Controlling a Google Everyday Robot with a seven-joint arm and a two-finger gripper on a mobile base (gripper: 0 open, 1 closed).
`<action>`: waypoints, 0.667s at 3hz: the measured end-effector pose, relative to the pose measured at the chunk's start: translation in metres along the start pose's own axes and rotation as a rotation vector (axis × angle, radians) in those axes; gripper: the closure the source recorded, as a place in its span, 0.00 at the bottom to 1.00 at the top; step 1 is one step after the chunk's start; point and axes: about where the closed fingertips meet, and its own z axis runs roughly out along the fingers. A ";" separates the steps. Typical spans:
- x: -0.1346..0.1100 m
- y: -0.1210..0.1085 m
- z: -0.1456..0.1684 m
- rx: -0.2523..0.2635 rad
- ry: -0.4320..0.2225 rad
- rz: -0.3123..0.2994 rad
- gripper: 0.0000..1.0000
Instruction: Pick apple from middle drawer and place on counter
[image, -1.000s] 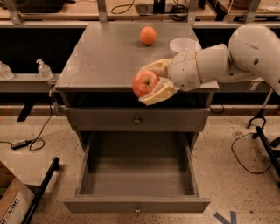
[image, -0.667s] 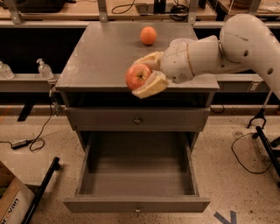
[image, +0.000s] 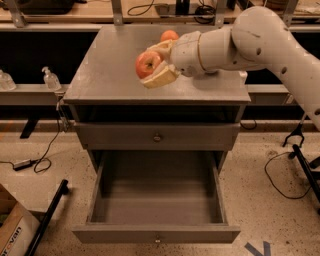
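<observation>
The apple is hanging over a clear part of the counter, in front of the orange fruit, so my gripper should keep lowering the apple until it rests there.
My gripper is shut on the red-pink apple and holds it above the middle of the grey counter. The white arm reaches in from the right. The middle drawer stands pulled out below, its flat grey floor bare, its knob at the front. An orange round fruit lies on the counter's far side, partly hidden behind my fingers.
A closed drawer front with a knob sits above the open drawer. A clear pump bottle stands on a ledge at the left. Cables and a cardboard box lie on the floor at the left.
My gripper has carried the apple up and farther back over the counter, from its front edge toward the middle. The drawer has not moved.
</observation>
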 end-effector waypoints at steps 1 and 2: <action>-0.001 -0.002 0.002 0.008 -0.002 -0.001 1.00; 0.000 -0.010 0.010 0.091 -0.012 0.018 1.00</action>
